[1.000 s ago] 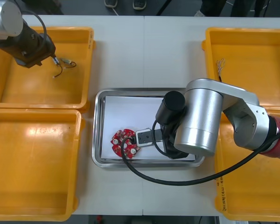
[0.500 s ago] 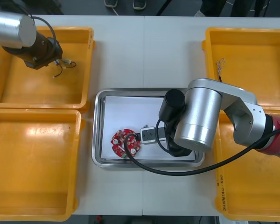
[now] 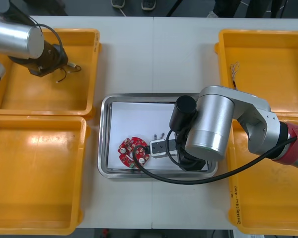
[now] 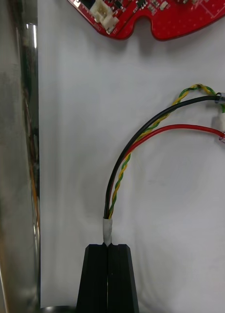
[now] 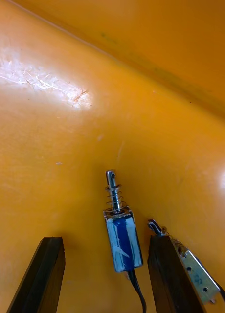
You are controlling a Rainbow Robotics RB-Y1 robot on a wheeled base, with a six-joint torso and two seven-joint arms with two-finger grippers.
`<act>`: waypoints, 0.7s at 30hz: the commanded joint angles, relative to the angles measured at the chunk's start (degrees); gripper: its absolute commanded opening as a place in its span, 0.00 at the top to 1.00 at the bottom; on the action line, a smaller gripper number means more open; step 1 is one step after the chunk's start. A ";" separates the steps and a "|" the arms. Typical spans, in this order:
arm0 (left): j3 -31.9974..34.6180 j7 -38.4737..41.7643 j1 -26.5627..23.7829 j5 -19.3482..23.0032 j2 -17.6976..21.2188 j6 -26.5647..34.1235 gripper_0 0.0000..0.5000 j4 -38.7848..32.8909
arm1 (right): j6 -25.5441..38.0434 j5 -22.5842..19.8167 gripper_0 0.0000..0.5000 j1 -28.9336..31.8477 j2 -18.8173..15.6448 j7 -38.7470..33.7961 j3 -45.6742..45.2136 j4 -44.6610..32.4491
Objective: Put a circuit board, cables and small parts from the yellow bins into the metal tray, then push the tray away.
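Observation:
A thin black wire (image 5: pixel 136 288) comes out of the small metal part (image 5: pixel 123 241), so the wire will drag along when I take the part to the tray.
A round red circuit board (image 3: pixel 133 151) (image 4: pixel 151 17) lies on the white floor of the metal tray (image 3: pixel 105 124). My right gripper (image 3: pixel 153 148) (image 4: pixel 108 247) hovers low over the tray just right of the board, shut on the taped end of a red and yellow cable (image 4: pixel 142 146), whose black, red and twisted yellow strands curve off across the tray floor. My left gripper (image 3: pixel 59 63) (image 5: pixel 105 239) is down in the far left yellow bin (image 3: pixel 20 99), open, with a small metal part (image 5: pixel 121 234) (image 3: pixel 71 66) between its fingers. A second small metal part (image 5: pixel 195 274) lies just outside one finger.
The near left bin (image 3: pixel 35 173) sits in front of the far one. Two yellow bins stand at the right; the far one (image 3: pixel 273 59) holds a twisted cable (image 3: pixel 234 69). The right arm's black hose loops past the tray's front rim (image 3: pixel 139 174).
My right gripper has drawn back to the right, away from the board, over the tray. My left arm has swung round over its bin, its gripper closer to the small metal parts.

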 commanded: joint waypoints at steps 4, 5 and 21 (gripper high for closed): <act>-2.16 -5.67 -2.91 -0.62 -1.26 -2.36 0.00 1.44 | -1.86 0.14 0.77 -1.56 0.06 0.59 0.88 -0.47; -2.42 -5.67 -2.91 -0.71 -1.26 -2.71 0.00 1.61 | -1.86 0.31 0.44 -1.56 0.23 0.59 0.88 -0.47; -2.60 -6.02 -2.91 -0.53 -1.52 -3.50 1.00 2.49 | -0.80 1.98 0.00 -1.56 0.23 -0.82 0.53 -2.58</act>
